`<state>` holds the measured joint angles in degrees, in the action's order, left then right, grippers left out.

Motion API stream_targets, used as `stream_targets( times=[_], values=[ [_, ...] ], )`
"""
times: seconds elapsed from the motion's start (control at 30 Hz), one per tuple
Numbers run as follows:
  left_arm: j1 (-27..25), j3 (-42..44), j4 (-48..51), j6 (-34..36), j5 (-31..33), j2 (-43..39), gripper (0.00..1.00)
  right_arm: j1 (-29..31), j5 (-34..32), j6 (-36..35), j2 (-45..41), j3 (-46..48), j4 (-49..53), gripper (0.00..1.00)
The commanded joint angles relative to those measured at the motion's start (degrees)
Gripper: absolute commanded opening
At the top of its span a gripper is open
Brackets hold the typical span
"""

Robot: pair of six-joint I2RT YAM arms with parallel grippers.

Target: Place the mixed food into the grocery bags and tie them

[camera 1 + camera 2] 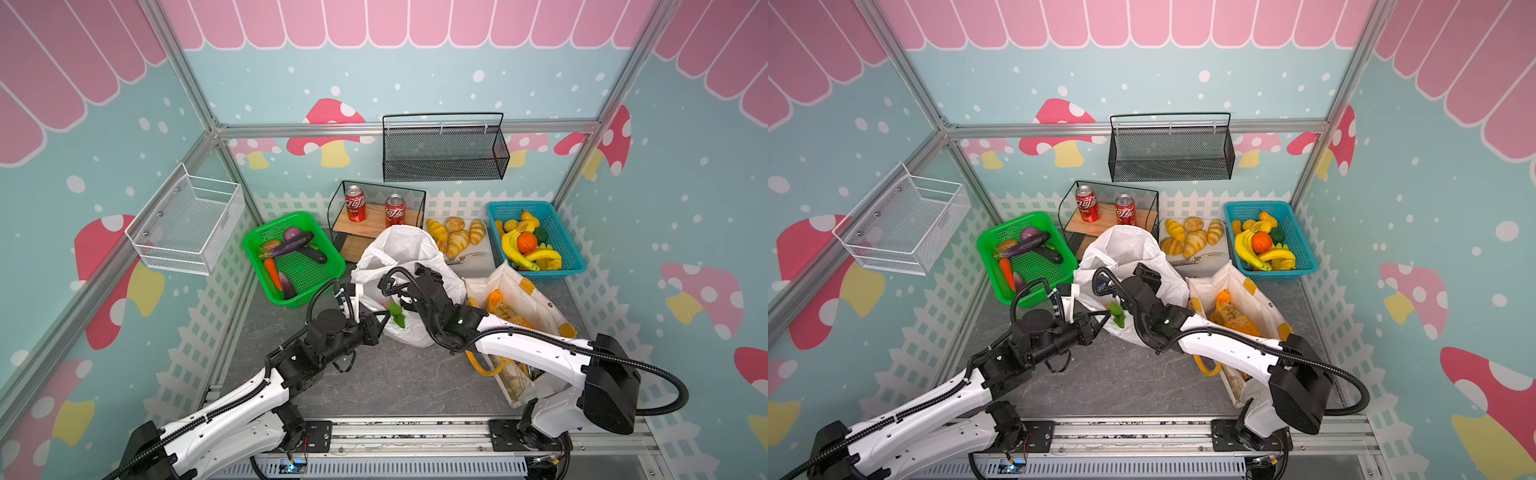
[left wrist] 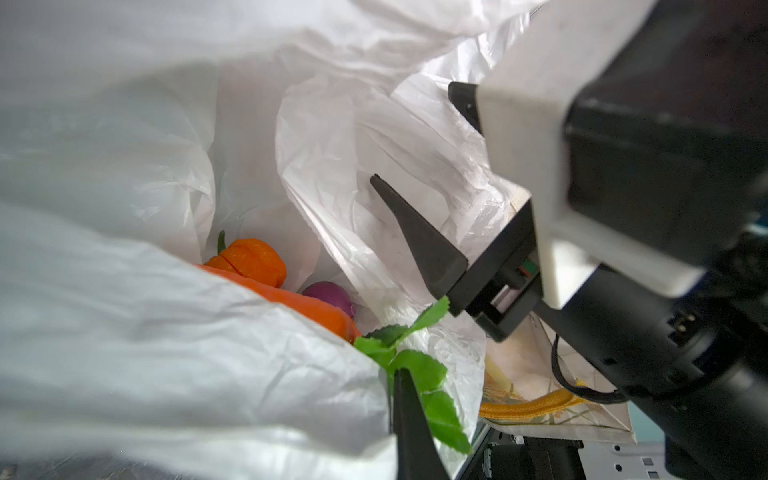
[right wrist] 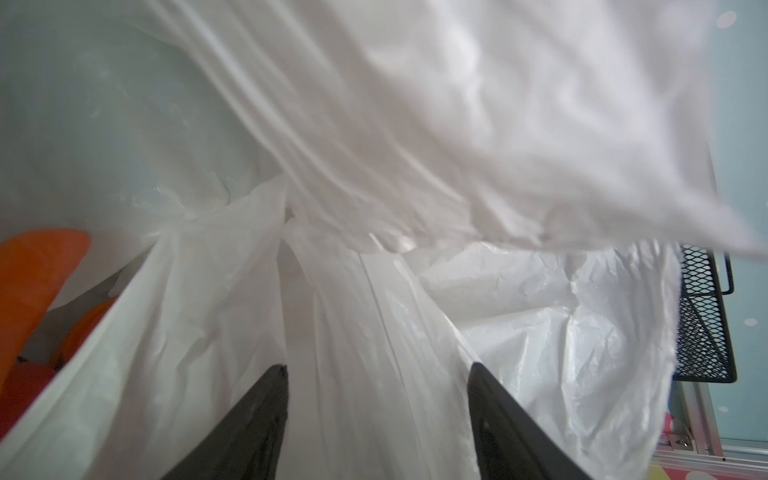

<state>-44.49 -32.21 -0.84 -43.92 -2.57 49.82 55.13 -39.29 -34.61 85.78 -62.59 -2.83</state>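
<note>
The carrot's green leaves [image 1: 397, 314] poke out over the bag's near rim, so the robot's left gripper should put the leaves into the bag [image 2: 308, 268] before it takes the bag's handle.
The white plastic grocery bag [image 1: 399, 249] [image 1: 1125, 249] stands mid-table with its mouth held apart. My left gripper [image 1: 384, 318] [image 2: 397, 376] is shut on the bag's near rim [image 2: 166, 332]. Inside lie a carrot [image 2: 299, 303] with green leaves [image 1: 397, 313], an orange pumpkin [image 2: 253, 259] and a purple onion [image 2: 330, 293]. My right gripper [image 1: 424, 269] [image 3: 378, 370] is open, its fingers astride a bunched strip of the bag [image 3: 332, 332]. The cream tote [image 1: 536, 303] [image 1: 1258, 299] lies right of it, holding yellow-orange snack packets [image 1: 505, 309].
A green basket [image 1: 299, 266] with eggplants sits back left. A blue basket [image 1: 536, 208] of fruit sits back right. Croissants [image 1: 457, 237] lie on a tray and cola cans [image 1: 355, 203] stand on a rack behind the bag. A black mesh shelf [image 1: 444, 153] hangs above.
</note>
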Motion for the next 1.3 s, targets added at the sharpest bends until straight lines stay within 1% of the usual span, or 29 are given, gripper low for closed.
stream_targets(
  times=[0.0,0.07,0.13,0.23,0.3,0.37,0.47,0.6,0.67,0.73,0.83,0.93,1.03,1.1,1.17,1.27],
  values=[
    [-0.31,-0.94,0.75,-0.03,0.51,-0.76,0.08,-1.14,-1.73,-2.38,2.13,-1.8,-2.26,0.61],
    [-0.28,-0.68,0.79,0.05,0.86,-1.01,0.08,-1.34,-2.14,-2.57,2.54,-2.1,-2.43,0.51],
    [-0.25,-0.44,0.84,0.04,1.1,-1.24,0.09,-1.43,-2.05,-2.04,1.97,-1.8,-2.84,0.34],
    [-0.25,-0.09,0.86,0.39,1.4,-1.74,0.1,-1.6,-1.22,0.03,-1.13,0.24,-3.97,0.11],
    [-0.25,0.11,0.89,0.83,1.53,-2.22,0.12,-1.93,0.05,2.61,-4.4,2.08,-4.07,0.01],
    [-0.16,0.21,1.17,1.7,1.78,-2.87,0.15,-2.54,2.4,5.9,-8.18,4.28,-4.1,0.0],
    [-0.11,0.04,2.05,4.47,2.55,-4.78,0.31,-4.23,9.84,12.18,-15.96,8.0,-3.93,0.0],
    [0.02,-2.3,7.96,11.84,5.97,-9.68,0.56,-9.63,25.24,20.92,-25.62,12.49,-4.06,0.0],
    [0.03,-4.1,11.69,16.07,8.92,-12.13,0.61,-12.8,31.81,24.01,-28.89,14.2,-4.67,0.0],
    [0.02,-6.52,15.65,20.93,11.96,-13.97,0.63,-15.16,36.29,26.63,-31.35,15.37,-5.71,0.0],
    [-0.07,-11.55,21.92,28.65,15.68,-13.73,0.63,-17.06,39.52,28.94,-32.77,16.07,-6.61,0.0],
    [-0.16,-16.96,27.55,33.56,16.63,-10.67,0.65,-17.84,40.46,30.75,-32.63,15.92,-6.74,0.0],
    [-0.87,-20.45,30.82,35.53,16.89,-7.16,0.68,-18.11,40.94,31.57,-32.27,15.9,-6.7,0.0],
    [-2.11,-21.55,30.86,35.98,18.0,-5.94,0.7,-18.22,40.9,31.69,-32.03,15.92,-6.71,0.0],
    [-4.07,-22.13,30.47,37.13,20.39,-5.3,0.72,-18.4,41.0,31.76,-31.92,16.05,-6.7,0.0],
    [-7.59,-23.23,30.36,41.75,28.43,-3.31,0.77,-18.7,41.48,31.8,-31.75,15.91,-6.61,0.0]
  ],
)
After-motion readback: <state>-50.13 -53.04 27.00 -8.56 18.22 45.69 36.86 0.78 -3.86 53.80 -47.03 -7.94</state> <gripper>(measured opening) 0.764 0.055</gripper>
